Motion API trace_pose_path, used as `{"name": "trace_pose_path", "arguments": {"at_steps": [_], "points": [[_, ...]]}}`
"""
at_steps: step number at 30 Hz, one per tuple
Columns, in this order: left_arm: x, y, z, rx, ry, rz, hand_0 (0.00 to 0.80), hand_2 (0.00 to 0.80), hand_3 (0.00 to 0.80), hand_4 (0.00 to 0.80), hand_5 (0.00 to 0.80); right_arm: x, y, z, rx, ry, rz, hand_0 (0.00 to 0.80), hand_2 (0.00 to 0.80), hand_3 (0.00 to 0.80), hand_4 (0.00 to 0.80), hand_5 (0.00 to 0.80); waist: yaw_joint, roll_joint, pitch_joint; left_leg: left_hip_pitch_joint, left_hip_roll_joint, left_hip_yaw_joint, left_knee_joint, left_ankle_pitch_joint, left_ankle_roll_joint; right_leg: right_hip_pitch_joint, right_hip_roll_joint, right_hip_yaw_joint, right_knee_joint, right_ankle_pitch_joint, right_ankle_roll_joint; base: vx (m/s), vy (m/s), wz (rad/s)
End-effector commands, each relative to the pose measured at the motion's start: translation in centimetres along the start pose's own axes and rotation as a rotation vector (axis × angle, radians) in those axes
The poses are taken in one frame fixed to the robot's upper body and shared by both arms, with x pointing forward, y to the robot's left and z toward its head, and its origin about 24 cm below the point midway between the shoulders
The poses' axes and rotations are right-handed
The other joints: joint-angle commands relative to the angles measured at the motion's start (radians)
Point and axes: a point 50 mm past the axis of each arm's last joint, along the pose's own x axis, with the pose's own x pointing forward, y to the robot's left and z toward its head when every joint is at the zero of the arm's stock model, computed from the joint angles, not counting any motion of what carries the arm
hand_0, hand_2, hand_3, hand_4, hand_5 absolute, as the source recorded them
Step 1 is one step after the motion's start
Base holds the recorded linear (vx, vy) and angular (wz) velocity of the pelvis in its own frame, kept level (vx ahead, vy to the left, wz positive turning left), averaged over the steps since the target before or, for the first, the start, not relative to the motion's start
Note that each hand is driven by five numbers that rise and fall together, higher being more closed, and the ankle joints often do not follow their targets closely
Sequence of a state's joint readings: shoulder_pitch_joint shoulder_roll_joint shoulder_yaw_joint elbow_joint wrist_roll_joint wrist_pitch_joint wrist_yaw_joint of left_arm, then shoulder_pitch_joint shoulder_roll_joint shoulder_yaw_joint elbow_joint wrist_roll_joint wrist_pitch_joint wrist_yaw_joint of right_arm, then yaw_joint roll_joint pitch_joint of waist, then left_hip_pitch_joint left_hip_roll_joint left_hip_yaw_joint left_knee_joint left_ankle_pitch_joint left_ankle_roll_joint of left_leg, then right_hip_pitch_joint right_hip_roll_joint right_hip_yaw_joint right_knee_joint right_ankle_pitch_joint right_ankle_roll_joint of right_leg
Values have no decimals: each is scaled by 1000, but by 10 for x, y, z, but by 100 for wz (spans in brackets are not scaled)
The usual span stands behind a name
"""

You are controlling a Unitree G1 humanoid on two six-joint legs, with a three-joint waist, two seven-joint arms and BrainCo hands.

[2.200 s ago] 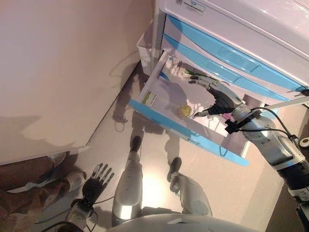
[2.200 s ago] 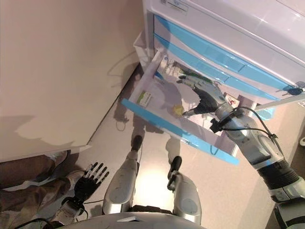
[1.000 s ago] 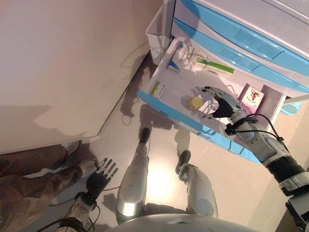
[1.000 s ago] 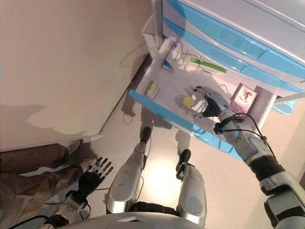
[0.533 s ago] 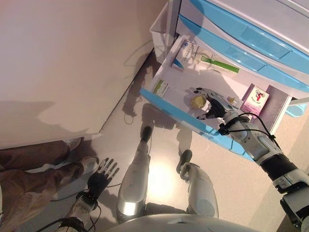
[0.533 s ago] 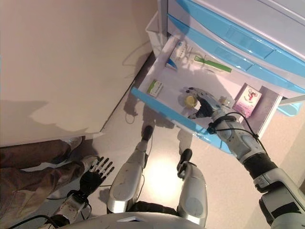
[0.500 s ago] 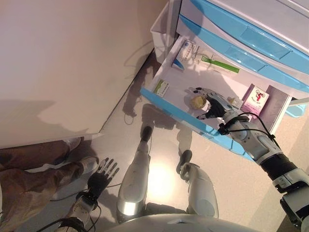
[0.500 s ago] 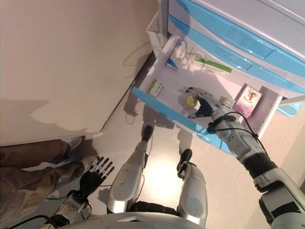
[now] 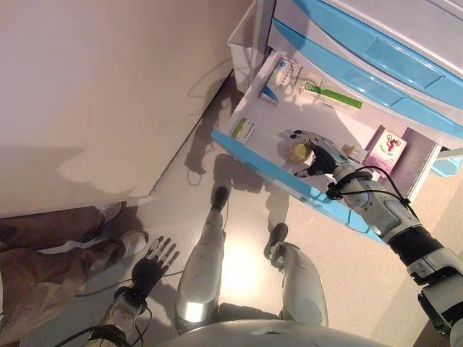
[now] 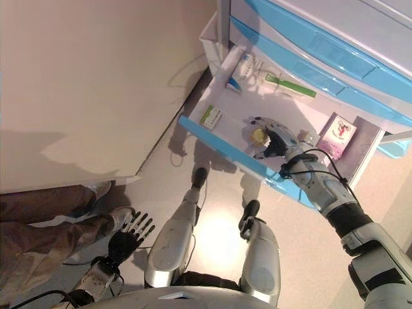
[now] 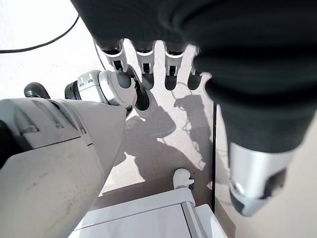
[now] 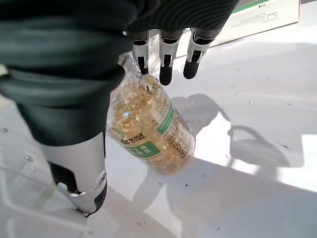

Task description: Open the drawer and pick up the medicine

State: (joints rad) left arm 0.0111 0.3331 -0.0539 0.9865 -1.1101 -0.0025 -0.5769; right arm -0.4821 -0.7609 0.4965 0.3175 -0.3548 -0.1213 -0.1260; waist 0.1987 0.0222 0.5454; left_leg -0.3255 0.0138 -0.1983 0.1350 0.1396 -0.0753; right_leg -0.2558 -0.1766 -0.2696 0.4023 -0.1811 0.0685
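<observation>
I expect the yellow capsules [image 12: 137, 115] to stay inside the medicine bottle when I lift and tilt it, because a gold cap [image 9: 298, 152] covers its top.
The lowest drawer [image 9: 264, 168] of the white and blue cabinet stands pulled out. In it lies a clear medicine bottle of yellow capsules with a green label [image 9: 296, 152], also seen in the right wrist view [image 12: 148, 124]. My right hand [image 9: 323, 156] reaches into the drawer and is open over the bottle. In the right wrist view its straight fingers [image 12: 166, 67] are at the bottle's far end and its thumb [image 12: 79, 168] is beside the near end. My left hand [image 9: 150, 266] hangs low at the left, open and empty.
The drawer also holds a small green and white box [image 9: 243, 130], a blue and white box [image 9: 278, 76], a long green-striped box [image 9: 329, 94] and a pink box [image 9: 391, 149]. A white bin [image 9: 244, 45] stands beside the cabinet. A person's legs [image 9: 43, 260] are at the lower left.
My right hand has moved down toward the capsule bottle. The whole picture has shifted a little. The left hand has not moved.
</observation>
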Motion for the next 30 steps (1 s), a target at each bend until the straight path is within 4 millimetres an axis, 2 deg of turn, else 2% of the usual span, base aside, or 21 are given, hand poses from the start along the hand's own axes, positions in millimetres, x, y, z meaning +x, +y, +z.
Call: {"name": "trace_pose_path", "arguments": {"at_steps": [1,25,27,28,30], "points": [[-8,5,-2,1,11,-5,0,0,0,0,0,6,-4,9,-9,-37,-37,0,0,0,0,0,9,-4,-25,-12,-16,22,106,-150,40,-9,34,-8,-69,87,-20,0,0,0],[-8,5,-1,11,20,-9,0,0,0,0,0,9,-5,-6,2,64,-92,0,0,0,0,0,9,5,-25,-31,-20,18,118,-152,46,-28,32,-6,-63,93,-21,0,0,0],[-8,4,-2,10,20,-12,0,0,0,0,0,9,-6,-7,0,74,-93,627,627,627,627,627,9,7,-25,-31,-20,20,114,-151,47,-29,32,-6,-65,94,-21,0,0,0],[-8,4,-2,9,20,-12,0,0,0,0,0,9,-6,-7,0,76,-93,800,800,800,800,800,9,8,-25,-30,-20,19,112,-150,47,-29,33,-6,-66,94,-22,0,0,0],[-8,4,-3,8,20,-13,0,0,0,0,0,10,-6,-8,1,76,-90,800,800,800,800,800,10,10,-25,-33,-21,20,114,-150,47,-31,33,-6,-64,93,-22,0,0,0]]}}
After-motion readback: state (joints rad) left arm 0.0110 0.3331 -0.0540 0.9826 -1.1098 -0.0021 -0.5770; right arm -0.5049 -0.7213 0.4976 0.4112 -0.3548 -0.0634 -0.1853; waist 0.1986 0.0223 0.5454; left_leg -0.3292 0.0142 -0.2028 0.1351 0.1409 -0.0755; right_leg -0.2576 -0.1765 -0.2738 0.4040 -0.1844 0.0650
